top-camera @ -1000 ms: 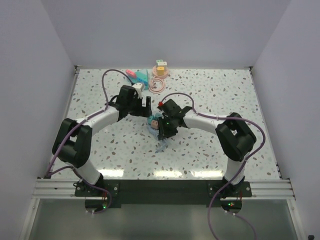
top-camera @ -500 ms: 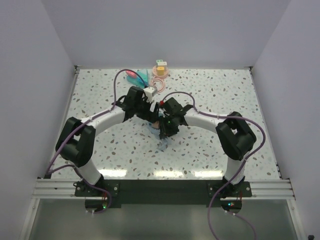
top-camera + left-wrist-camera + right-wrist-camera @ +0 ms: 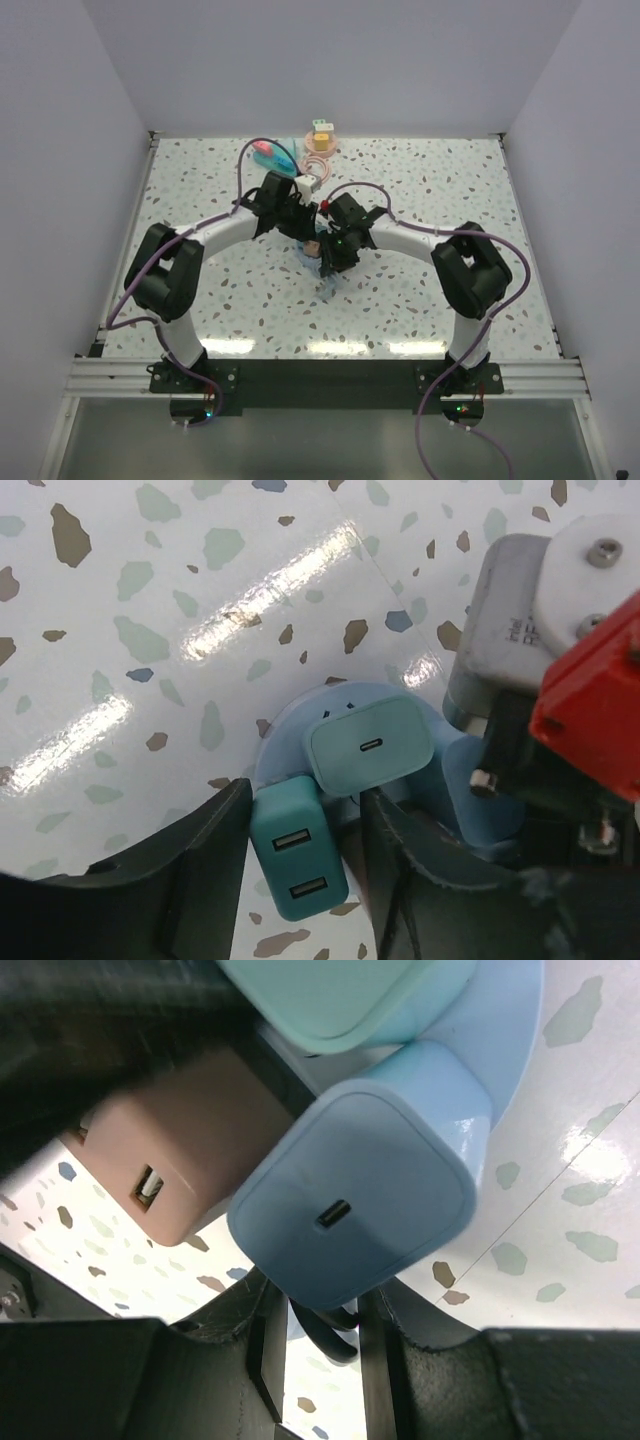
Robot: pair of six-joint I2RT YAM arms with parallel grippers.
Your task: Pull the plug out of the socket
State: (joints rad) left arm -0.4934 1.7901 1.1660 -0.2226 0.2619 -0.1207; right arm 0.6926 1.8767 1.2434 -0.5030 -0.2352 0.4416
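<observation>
The socket's round body [image 3: 503, 1030] needs to be held by my right gripper while my left gripper pulls. My right gripper is shut at the light blue plug's edge [image 3: 325, 1298], so it should open wide first.
The socket [image 3: 313, 247] is a round blue hub [image 3: 285, 732] mid-table with several plugs in it. In the left wrist view a teal plug [image 3: 297, 860] with two USB ports sits between my left gripper [image 3: 305, 815] fingers; the left finger touches it and a thin dark gap shows at the right finger. A mint plug [image 3: 368, 745] stands just behind it. My right gripper [image 3: 318, 1305] is shut just below a light blue plug [image 3: 355, 1195], with a pink-brown plug [image 3: 180, 1165] beside it. From above, both grippers [image 3: 303, 228] [image 3: 325, 262] meet at the socket.
A pink and teal item [image 3: 272, 152], a pink coil [image 3: 316, 168] and a small yellow-topped object [image 3: 321, 135] lie at the table's back edge. The right wrist's red part [image 3: 590, 700] crowds the left gripper. A dark cable [image 3: 330, 1335] loops between the right fingers.
My left arm has swung right and down onto the socket, and its jaws have narrowed from wide open to close around the teal plug. The right arm has not moved.
</observation>
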